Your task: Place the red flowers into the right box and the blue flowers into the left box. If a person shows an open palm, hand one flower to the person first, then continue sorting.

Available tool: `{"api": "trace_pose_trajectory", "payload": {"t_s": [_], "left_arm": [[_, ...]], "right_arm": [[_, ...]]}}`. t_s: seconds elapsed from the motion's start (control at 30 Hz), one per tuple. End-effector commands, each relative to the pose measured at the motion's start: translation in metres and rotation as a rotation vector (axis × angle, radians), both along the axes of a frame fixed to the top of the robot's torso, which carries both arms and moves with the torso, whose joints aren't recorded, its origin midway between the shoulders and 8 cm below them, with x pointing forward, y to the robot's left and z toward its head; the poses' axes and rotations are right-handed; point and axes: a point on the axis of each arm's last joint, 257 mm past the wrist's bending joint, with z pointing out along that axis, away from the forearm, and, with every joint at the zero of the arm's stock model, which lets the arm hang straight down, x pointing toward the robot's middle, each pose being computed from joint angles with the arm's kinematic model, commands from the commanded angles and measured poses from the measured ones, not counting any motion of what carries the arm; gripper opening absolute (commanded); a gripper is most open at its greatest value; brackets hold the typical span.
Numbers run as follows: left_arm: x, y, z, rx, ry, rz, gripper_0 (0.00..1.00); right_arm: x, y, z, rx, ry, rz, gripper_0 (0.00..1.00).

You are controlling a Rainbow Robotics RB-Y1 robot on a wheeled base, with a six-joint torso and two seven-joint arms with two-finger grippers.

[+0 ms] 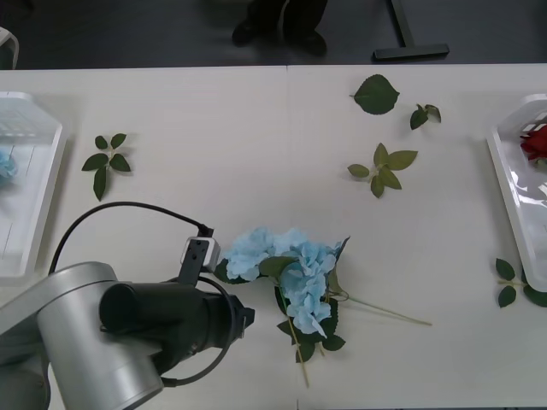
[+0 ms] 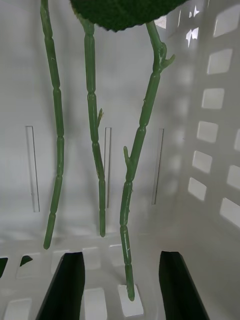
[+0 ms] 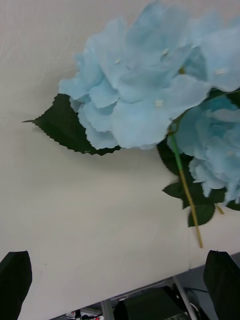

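The leaf sprig [image 1: 330, 340] will stay behind when I lift the blue flower, because a short stub [image 1: 322, 350] sticks out from the small leaves next to the long stem.
Two blue flowers [image 1: 286, 272] lie together on the table in front of me, pale-blue heads touching, one stem pointing toward me and the other to the right. My left arm [image 1: 128, 333] reaches in just left of them. In the left wrist view my left gripper [image 3: 120, 290] is open above the bare table, a short way from the blue flowers [image 3: 150, 95]. My right gripper [image 2: 122, 290] is open inside the right box [image 2: 210, 150], over three green stems [image 2: 95, 150]; one stem end lies loose between its fingers. A red flower [image 1: 537, 141] shows in the right box [image 1: 513, 184]. The left box [image 1: 34, 171] holds a blue flower [image 1: 4, 162].
Loose green leaf sprigs lie on the table: one at the left [image 1: 107, 161], several at the back right [image 1: 383, 166], and some beside the right box [image 1: 510, 282]. The table's near edge [image 3: 150, 285] runs just under my left gripper.
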Motion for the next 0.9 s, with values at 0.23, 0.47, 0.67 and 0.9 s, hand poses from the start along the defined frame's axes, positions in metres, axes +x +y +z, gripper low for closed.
{"api": "trace_pose_trajectory", "payload": {"t_s": [0.23, 0.47, 0.67, 0.9], "left_arm": [[0.017, -0.023, -0.046, -0.02, 0.022, 0.125, 1.0], [0.031, -0.043, -0.065, 0.003, 0.008, 0.139, 1.0], [0.03, -0.07, -0.062, -0.035, -0.008, 0.122, 1.0], [0.037, -0.098, -0.048, -0.049, -0.076, 0.092, 1.0]], "right_arm": [[0.035, 0.035, 0.041, 0.099, -0.078, 0.048, 0.83], [0.047, 0.127, 0.081, 0.207, -0.06, 0.278, 0.83], [0.049, 0.223, 0.106, 0.135, -0.062, 0.668, 0.83], [0.026, 0.309, 0.09, 0.05, -0.041, 1.042, 0.83]]}}
